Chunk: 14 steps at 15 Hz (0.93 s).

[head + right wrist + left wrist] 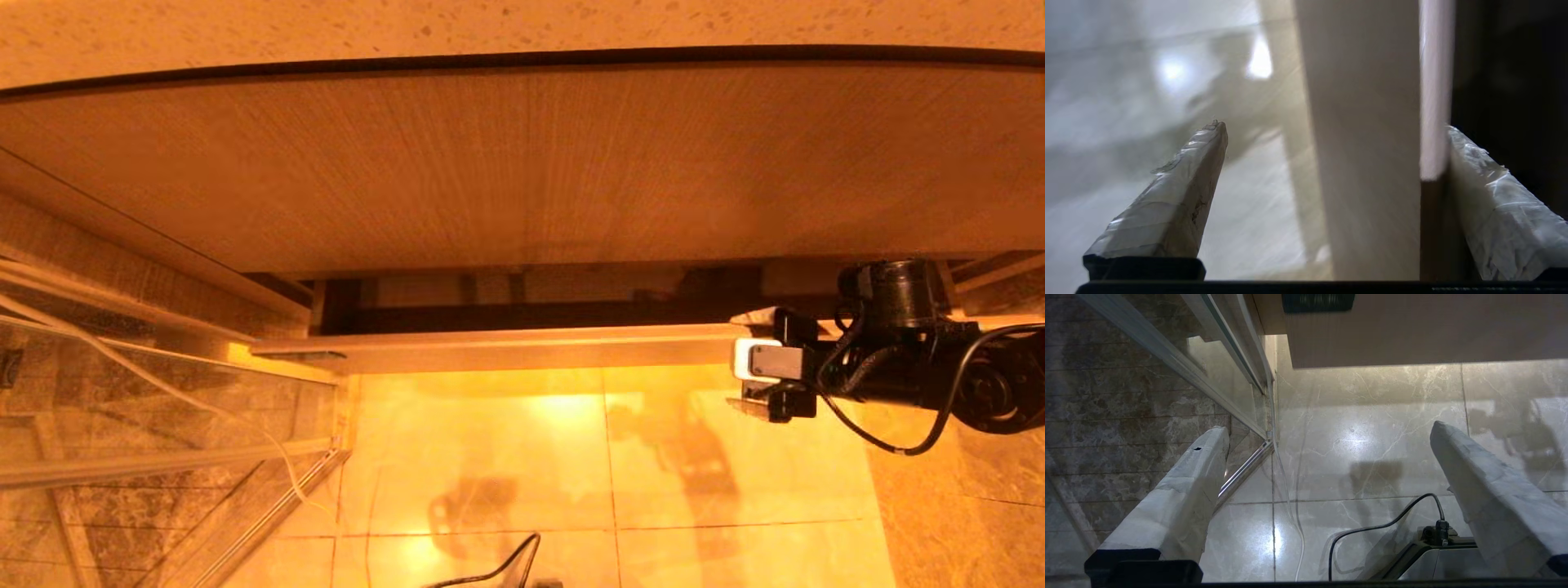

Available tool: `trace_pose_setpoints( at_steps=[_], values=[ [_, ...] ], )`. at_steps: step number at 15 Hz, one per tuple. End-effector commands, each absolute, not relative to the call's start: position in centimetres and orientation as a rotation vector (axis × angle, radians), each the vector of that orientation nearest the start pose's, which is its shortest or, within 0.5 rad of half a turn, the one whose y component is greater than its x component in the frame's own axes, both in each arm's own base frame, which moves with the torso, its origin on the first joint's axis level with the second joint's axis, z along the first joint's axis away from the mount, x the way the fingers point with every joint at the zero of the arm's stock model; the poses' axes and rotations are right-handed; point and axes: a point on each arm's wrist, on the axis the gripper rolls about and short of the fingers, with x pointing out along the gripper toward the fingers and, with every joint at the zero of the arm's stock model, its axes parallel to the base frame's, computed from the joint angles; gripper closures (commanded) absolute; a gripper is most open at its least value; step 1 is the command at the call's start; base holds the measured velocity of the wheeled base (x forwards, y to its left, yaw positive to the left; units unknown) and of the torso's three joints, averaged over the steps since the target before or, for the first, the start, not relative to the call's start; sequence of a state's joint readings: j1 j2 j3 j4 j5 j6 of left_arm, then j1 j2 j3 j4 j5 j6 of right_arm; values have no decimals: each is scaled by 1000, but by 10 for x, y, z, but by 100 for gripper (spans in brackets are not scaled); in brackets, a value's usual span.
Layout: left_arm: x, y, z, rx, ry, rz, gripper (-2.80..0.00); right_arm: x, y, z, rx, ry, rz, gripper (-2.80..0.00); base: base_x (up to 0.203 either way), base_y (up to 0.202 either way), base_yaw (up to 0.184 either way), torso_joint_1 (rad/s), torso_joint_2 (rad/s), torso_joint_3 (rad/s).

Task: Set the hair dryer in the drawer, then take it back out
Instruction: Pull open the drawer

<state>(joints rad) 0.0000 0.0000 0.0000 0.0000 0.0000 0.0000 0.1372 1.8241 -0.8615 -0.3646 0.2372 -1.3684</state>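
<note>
The gap behind the drawer's front shows only wood and shadows, so I expect the drawer to come out empty when I pull.
The drawer is pulled out a little under the cabinet, and a dark gap shows behind its pale wood front. At the right end of that front my right gripper stands open and straddles it. In the right wrist view the drawer front stands between the fingers of the right gripper: one finger lies against its inner side, the other hangs outside over the floor. The hair dryer is out of view. My left gripper hangs open and empty over the floor tiles.
A large wood-grain panel and a speckled countertop sit above the drawer. A glass shower door with a metal frame stands at the left. Glossy floor tiles spread below, and a black cable runs to the robot's base.
</note>
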Motion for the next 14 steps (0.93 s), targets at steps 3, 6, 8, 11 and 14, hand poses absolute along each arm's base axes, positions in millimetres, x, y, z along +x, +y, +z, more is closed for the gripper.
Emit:
trace_pose_setpoints(
  at_steps=[3, 6, 8, 11, 14],
  values=[
    [-23, 0, 75, 0, 0, 0, -280, 302, 43, 159, -1282, 361, 774, -280, 0, 0, 0, 0, 0, 0],
    [-23, 0, 75, 0, 0, 0, -280, 264, 25, 213, -1296, 549, 919, -280, 0, 0, 0, 0, 0, 0],
    [-23, 0, 75, 0, 0, 0, -280, 222, 15, 259, -1324, 571, 939, -280, 0, 0, 0, 0, 0, 0],
    [-23, 0, 75, 0, 0, 0, -280, 174, 11, 288, -1375, 490, 859, -280, 0, 0, 0, 0, 0, 0],
    [-23, 0, 75, 0, 0, 0, -280, 142, 5, 298, -1390, 457, 784, -280, 0, 0, 0, 0, 0, 0]
  ],
)
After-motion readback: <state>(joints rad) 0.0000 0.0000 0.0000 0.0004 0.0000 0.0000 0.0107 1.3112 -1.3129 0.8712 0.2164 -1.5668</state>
